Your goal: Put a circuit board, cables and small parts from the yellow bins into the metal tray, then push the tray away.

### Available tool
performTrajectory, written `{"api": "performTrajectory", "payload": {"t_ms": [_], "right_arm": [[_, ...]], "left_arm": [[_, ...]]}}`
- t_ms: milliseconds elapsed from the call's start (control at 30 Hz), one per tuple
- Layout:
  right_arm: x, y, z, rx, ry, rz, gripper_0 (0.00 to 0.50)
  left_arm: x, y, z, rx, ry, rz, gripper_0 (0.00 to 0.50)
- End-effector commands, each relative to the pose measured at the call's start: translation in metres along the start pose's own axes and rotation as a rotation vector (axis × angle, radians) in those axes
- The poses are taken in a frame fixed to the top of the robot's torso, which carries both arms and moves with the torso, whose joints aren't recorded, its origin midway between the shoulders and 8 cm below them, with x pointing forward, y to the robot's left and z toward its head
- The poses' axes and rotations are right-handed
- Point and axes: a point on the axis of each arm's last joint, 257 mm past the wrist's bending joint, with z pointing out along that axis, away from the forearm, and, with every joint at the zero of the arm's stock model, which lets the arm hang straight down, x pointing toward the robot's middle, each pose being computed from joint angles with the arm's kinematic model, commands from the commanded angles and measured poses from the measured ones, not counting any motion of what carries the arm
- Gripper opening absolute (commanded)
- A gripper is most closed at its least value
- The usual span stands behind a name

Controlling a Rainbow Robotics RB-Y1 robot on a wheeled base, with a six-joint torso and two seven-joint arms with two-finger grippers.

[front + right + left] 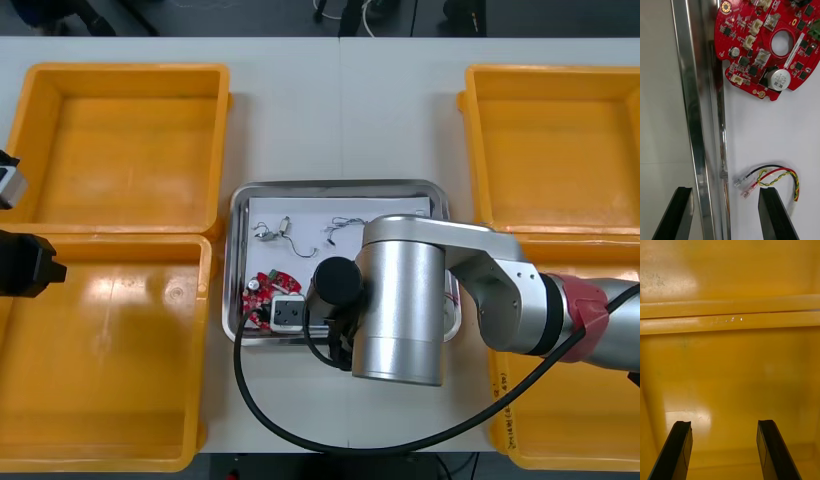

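Note:
The circuit board (265, 292) and cable will stay in place and move along when the robot pushes the metal tray (236, 262), because they lie flat on the white liner.
The metal tray (436, 200), white inside, lies at the table's middle. In its near left corner sits a round red circuit board (264, 293) (763, 48). A red and yellow cable (777, 176) lies on the white liner close to my right gripper's inner finger (773, 213). My right gripper (725, 189) is open and straddles the tray's near rim (696, 112), one finger over the table and one inside the tray. Small cables (274, 230) rest at the tray's far side. My left gripper (724, 423) hangs open over a bare yellow bin floor (733, 382).
Two yellow bins stand at the left (120, 130) (100, 350) and two at the right (555, 140) (570, 430). My right arm (400, 300) covers the tray's near right part. The left gripper (25, 265) shows at the far left edge.

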Motion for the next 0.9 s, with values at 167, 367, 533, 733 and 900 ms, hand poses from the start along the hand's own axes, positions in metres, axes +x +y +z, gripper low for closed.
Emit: {"api": "performTrajectory", "payload": {"t_ms": [167, 367, 533, 733, 900], "right_arm": [[-0.014, 0.023, 0.003, 0.008, -0.026, -0.085, 0.500], [-0.018, 0.028, 0.005, 0.005, -0.029, -0.094, 0.500], [-0.019, 0.027, 0.011, 0.002, -0.028, -0.092, 0.500], [-0.020, 0.028, 0.019, 0.000, -0.037, -0.089, 0.500], [-0.017, 0.026, 0.020, 0.004, -0.030, -0.087, 0.500]], "left_arm": [[0.001, 0.012, -0.012, -0.042, -0.010, 0.128, 0.500], [0.001, 0.012, -0.012, -0.042, -0.010, 0.128, 0.500], [0.001, 0.012, -0.012, -0.042, -0.010, 0.128, 0.500], [0.001, 0.012, -0.012, -0.042, -0.010, 0.128, 0.500], [0.001, 0.012, -0.012, -0.042, -0.010, 0.128, 0.500]]}}
